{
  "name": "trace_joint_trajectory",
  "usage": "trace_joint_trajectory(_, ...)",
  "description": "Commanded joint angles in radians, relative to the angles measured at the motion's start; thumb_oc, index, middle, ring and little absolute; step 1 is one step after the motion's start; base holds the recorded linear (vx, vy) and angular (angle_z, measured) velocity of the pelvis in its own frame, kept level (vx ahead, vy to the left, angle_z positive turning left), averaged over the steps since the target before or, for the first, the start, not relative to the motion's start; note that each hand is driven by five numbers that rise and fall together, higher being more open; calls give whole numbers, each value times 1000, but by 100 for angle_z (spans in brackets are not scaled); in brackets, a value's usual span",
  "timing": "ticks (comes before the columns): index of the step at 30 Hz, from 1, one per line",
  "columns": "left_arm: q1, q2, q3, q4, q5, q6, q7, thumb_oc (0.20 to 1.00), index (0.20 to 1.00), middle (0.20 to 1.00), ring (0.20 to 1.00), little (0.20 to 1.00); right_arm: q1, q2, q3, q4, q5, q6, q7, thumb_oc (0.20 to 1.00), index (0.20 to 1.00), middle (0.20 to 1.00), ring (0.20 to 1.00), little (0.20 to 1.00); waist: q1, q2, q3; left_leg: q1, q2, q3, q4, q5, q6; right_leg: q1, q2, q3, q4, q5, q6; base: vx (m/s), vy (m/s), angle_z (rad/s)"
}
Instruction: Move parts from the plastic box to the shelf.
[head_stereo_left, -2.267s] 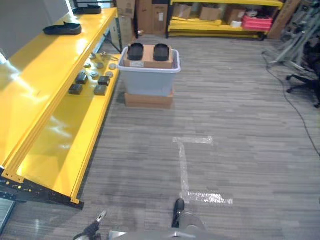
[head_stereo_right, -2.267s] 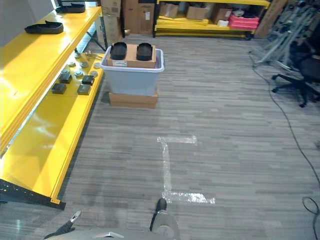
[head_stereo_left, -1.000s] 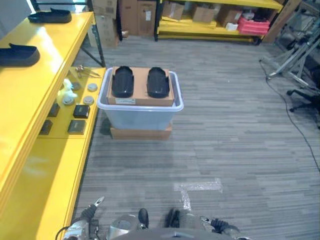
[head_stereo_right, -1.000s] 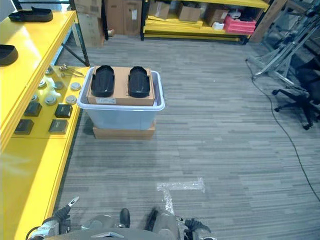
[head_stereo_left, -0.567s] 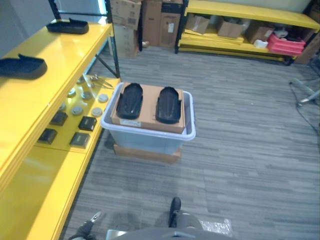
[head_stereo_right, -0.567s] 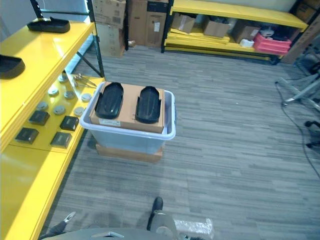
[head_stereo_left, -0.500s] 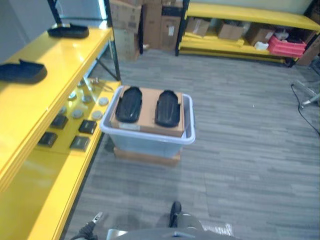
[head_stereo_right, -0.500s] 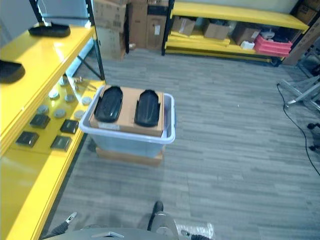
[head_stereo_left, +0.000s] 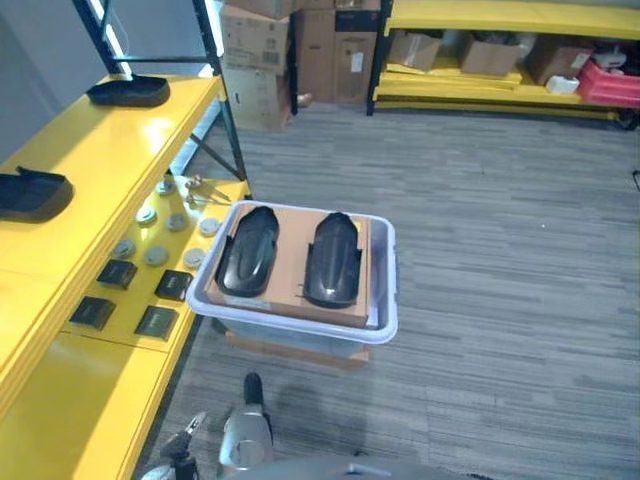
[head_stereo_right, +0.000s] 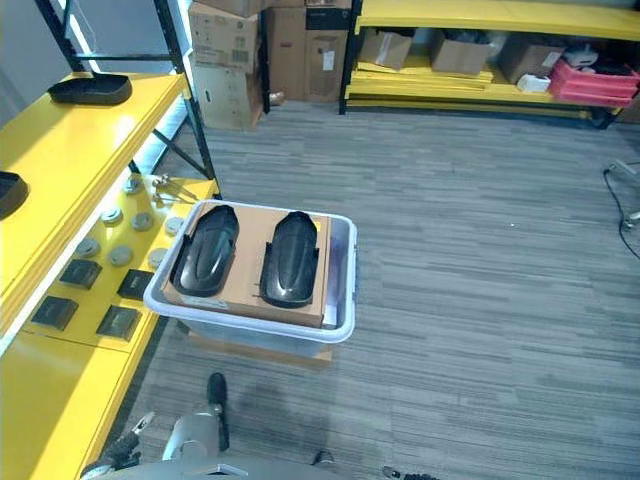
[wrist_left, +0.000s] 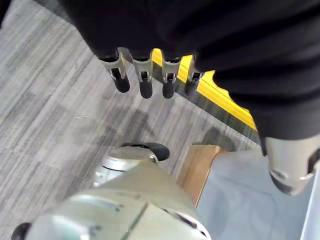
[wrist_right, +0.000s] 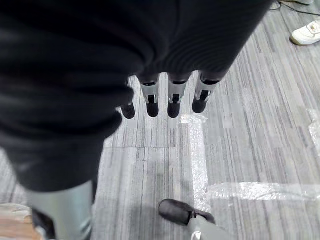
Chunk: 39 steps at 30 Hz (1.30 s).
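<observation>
I should expect printed letters hidden under the black curved part farther from the shelf (head_stereo_left: 333, 262), because a dark stroke (head_stereo_left: 301, 291) peeks out beside it.
A pale blue plastic box (head_stereo_left: 392, 282) stands on the floor just ahead, beside the yellow shelf (head_stereo_left: 90, 170). A cardboard box (head_stereo_left: 290, 262) sits in its top with two black curved parts on it, one on the left (head_stereo_left: 246, 264) and one on the right (head_stereo_left: 332, 258). Two more black parts rest on the upper shelf, one far (head_stereo_left: 128, 92) and one near (head_stereo_left: 30, 192). My left hand (wrist_left: 145, 82) hangs over the floor by the box wall (wrist_left: 250, 200), fingers straight and empty. My right hand (wrist_right: 175, 100) hangs over the floor, also open and empty.
The box sits on a flat cardboard base (head_stereo_left: 290, 350). Small dark blocks (head_stereo_left: 130, 290) and round metal pieces (head_stereo_left: 160, 215) lie on the lower shelf level. Cardboard cartons (head_stereo_left: 258, 50) and a yellow rack (head_stereo_left: 500, 20) stand at the back. White tape (wrist_right: 200, 150) marks the floor; a person's shoe (wrist_right: 310, 32) is nearby.
The camera has moved forward: the box and shelf now sit closer and lower in the picture. The parts on the box and shelf lie as before. Both hands stay empty.
</observation>
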Motion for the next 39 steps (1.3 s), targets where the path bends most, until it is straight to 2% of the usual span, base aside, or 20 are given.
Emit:
trace_joint_trajectory(1, -15, 31, -18, -9, 1, -15, 31, 1000, 1000, 1000, 1000, 1000, 2, 4, -36, -15, 199, -137, -106, 1000, 1000, 1000, 1000, 1000, 38, 17, -9, 88, -31, -36, -46, -29, 11, -140, -62, -33, 98, 37, 75, 113, 147, 28)
trace_joint_trajectory(2, -15, 31, -19, -12, 2, -15, 33, 1000, 1000, 1000, 1000, 1000, 2, 5, -39, -21, 206, -148, -118, 1000, 1000, 1000, 1000, 1000, 39, 17, -9, 91, -34, -37, -48, -30, 12, -139, -64, -31, 99, 37, 76, 129, 130, 35)
trace_joint_trajectory(4, -5, 28, -29, -34, 2, -10, 48, 1000, 1000, 1000, 1000, 1000, -2, 9, -62, -80, 281, -235, -222, 1000, 1000, 1000, 1000, 1000, 41, 17, -15, 104, -48, -43, -54, -41, 21, -139, -70, -20, 102, 39, 82, 85, 57, -1)
trace_joint_trajectory(5, 4, 28, -34, -46, 5, -8, 53, 1000, 1000, 1000, 1000, 1000, -5, 5, -74, -124, 298, -254, -263, 1000, 1000, 1000, 1000, 1000, 40, 17, -18, 108, -50, -41, -56, -44, 24, -140, -71, -16, 104, 40, 85, 83, 51, -10)
trace_joint_trajectory(7, 46, 35, -52, -87, 9, -9, 64, 1000, 1000, 1000, 1000, 1000, -10, -35, -122, -404, 221, -323, -460, 1000, 1000, 1000, 1000, 1000, 27, 16, -28, 119, -58, -20, -76, -61, 41, -161, -74, -4, 111, 39, 94, 56, 60, 0)
trace_joint_trajectory(10, 58, 39, -55, -88, -6, -19, 54, 1000, 1000, 1000, 1000, 1000, -16, -55, -148, -500, 170, -345, -517, 1000, 1000, 1000, 1000, 1000, 24, 15, -30, 121, -61, -10, -83, -67, 49, -170, -76, -2, 111, 39, 98, 3, 15, 3)
trace_joint_trajectory(12, 76, 43, -52, -93, -3, -31, 34, 1000, 1000, 1000, 1000, 1000, -32, -93, -211, -671, 114, -389, -602, 1000, 1000, 1000, 1000, 1000, 27, 11, -32, 114, -67, -5, -92, -75, 59, -187, -79, -3, 109, 42, 107, -37, 6, -1)
trace_joint_trajectory(14, 83, 40, -52, -97, 3, -36, 31, 1000, 1000, 1000, 1000, 1000, -39, -117, -251, -752, 92, -402, -628, 1000, 1000, 1000, 1000, 1000, 32, 10, -33, 113, -68, -4, -98, -76, 62, -191, -81, -9, 107, 44, 112, 11, 3, -4)
trace_joint_trajectory(17, 101, 32, -38, -109, 27, -37, 28, 1000, 1000, 1000, 1000, 1000, -40, -156, -315, -915, 36, -333, -604, 1000, 1000, 1000, 1000, 1000, 40, 7, -36, 119, -71, -8, -106, -80, 61, -183, -85, -21, 101, 45, 119, 60, 25, -3)
trace_joint_trajectory(19, 117, 26, -23, -117, 38, -36, 27, 1000, 1000, 1000, 1000, 1000, -44, -176, -328, -975, 8, -243, -539, 1000, 1000, 1000, 1000, 1000, 53, 6, -39, 121, -74, -14, -108, -82, 62, -177, -88, -31, 100, 43, 120, 90, 39, -2)
trace_joint_trajectory(21, 123, 23, -17, -117, 46, -36, 28, 1000, 1000, 1000, 1000, 1000, -53, -186, -318, -979, 11, -190, -507, 1000, 1000, 1000, 1000, 1000, 62, 5, -41, 120, -76, -21, -110, -81, 62, -173, -90, -37, 100, 41, 119, 88, 40, 0)
trace_joint_trajectory(23, 134, 22, -16, -105, 60, -44, 26, 1000, 1000, 1000, 1000, 1000, -86, -206, -297, -937, 35, -118, -439, 1000, 1000, 1000, 1000, 1000, 88, 6, -44, 117, -79, -36, -109, -79, 63, -164, -92, -53, 104, 36, 116, 118, 52, 7)
trace_joint_trajectory(24, 134, 22, -17, -104, 61, -45, 26, 1000, 1000, 1000, 1000, 1000, -90, -208, -295, -932, 34, -117, -438, 1000, 1000, 1000, 1000, 1000, 90, 6, -44, 116, -80, -37, -108, -79, 63, -164, -93, -54, 105, 36, 116, 94, 55, 14)
trace_joint_trajectory(26, 137, 39, -26, -88, 53, -62, -2, 1000, 1000, 1000, 1000, 1000, -162, -244, -246, -830, 27, -47, -394, 1000, 1000, 1000, 1000, 1000, 139, 11, -38, 78, -91, -69, -87, -80, 66, -175, -105, -80, 124, 31, 115, 60, 103, 13)
trace_joint_trajectory(29, 107, 68, -55, -85, 28, -68, -41, 1000, 1000, 1000, 1000, 1000, -285, -297, -181, -653, 74, -16, -436, 1000, 1000, 1000, 1000, 1000, 183, 20, -16, -7, -108, -104, -44, -83, 70, -225, -119, -95, 143, 31, 115, -137, 94, 45)
trace_joint_trajectory(32, 30, 105, -109, -80, -29, -61, -75, 1000, 1000, 1000, 1000, 1000, -467, -314, -100, -394, 230, -100, -506, 1000, 1000, 1000, 1000, 1000, 229, 36, 46, -116, -130, -155, -11, -69, 72, -292, -130, -117, 159, 32, 114, -297, 40, 53)
trace_joint_trajectory(35, 21, 108, -117, -80, -35, -56, -82, 1000, 1000, 1000, 1000, 1000, -489, -304, -85, -348, 261, -110, -523, 1000, 1000, 1000, 1000, 1000, 240, 43, 67, -141, -141, -175, -7, -62, 74, -311, -132, -122, 167, 31, 112, -84, 23, 34)
trace_joint_trajectory(36, 20, 111, -121, -78, -39, -58, -89, 1000, 1000, 1000, 1000, 1000, -494, -301, -74, -329, 277, -114, -532, 1000, 1000, 1000, 1000, 1000, 246, 43, 73, -141, -141, -186, -5, -81, 68, -310, -130, -114, 174, 13, 121, 3, 10, 29)
trace_joint_trajectory(39, 27, 110, -131, -99, -47, -62, -104, 1000, 1000, 1000, 1000, 1000, -489, -308, -68, -287, 275, -119, -514, 1000, 1000, 1000, 1000, 1000, 253, 49, 96, -161, -152, -200, 10, -82, 68, -335, -136, -113, 195, 9, 120, -36, 42, 13)
